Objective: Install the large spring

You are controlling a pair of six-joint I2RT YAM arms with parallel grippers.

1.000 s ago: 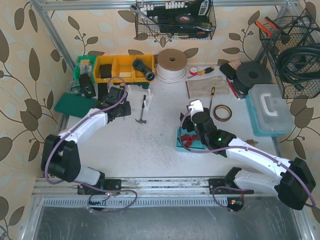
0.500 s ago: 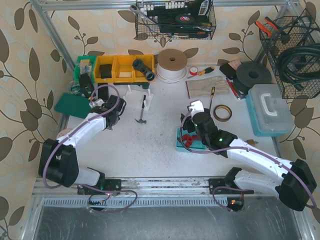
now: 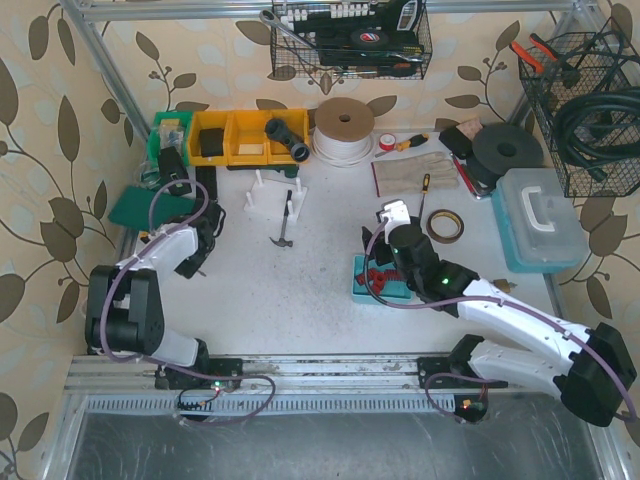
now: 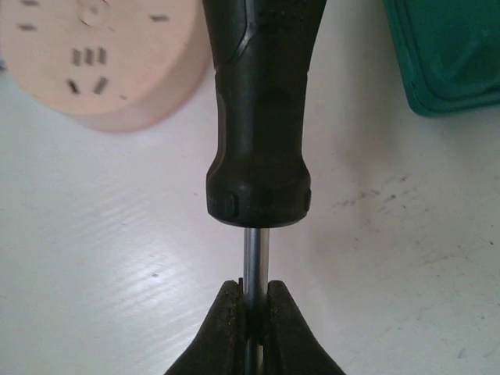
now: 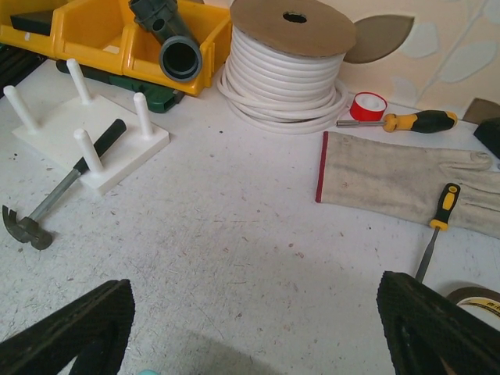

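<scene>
The black-handled tool point(image 4: 258, 148) is hanging above open white table point(image 4: 176, 230) beside the pink disc, so my left gripper keeps lowering it until it lies there, then lets go.
No large spring shows in any view. My left gripper point(image 3: 190, 258) is at the table's left side; in the left wrist view the left gripper point(image 4: 254, 312) is shut on the thin metal shaft of a black-handled tool point(image 4: 262, 117), which points away over the white table. My right gripper point(image 3: 383, 248) hovers over the far edge of a teal tray point(image 3: 375, 282) holding red parts. In the right wrist view the right gripper point(image 5: 254, 328) is wide open and empty. A white peg base point(image 3: 272, 195) stands at the back middle and also shows in the right wrist view point(image 5: 101, 144).
A hammer point(image 3: 285, 228) lies by the peg base. A pink disc point(image 4: 101, 55) and a green mat point(image 4: 449, 55) lie just beyond the held tool. A white cable spool point(image 3: 345, 130), yellow bins point(image 3: 235, 135), a glove point(image 5: 406, 183), a tape roll point(image 3: 445, 226) and a teal toolbox point(image 3: 540, 220) stand behind and right.
My left arm has swung left and nearer, away from the peg base to the table's left side, carrying the black-handled tool. The right arm has hardly moved.
</scene>
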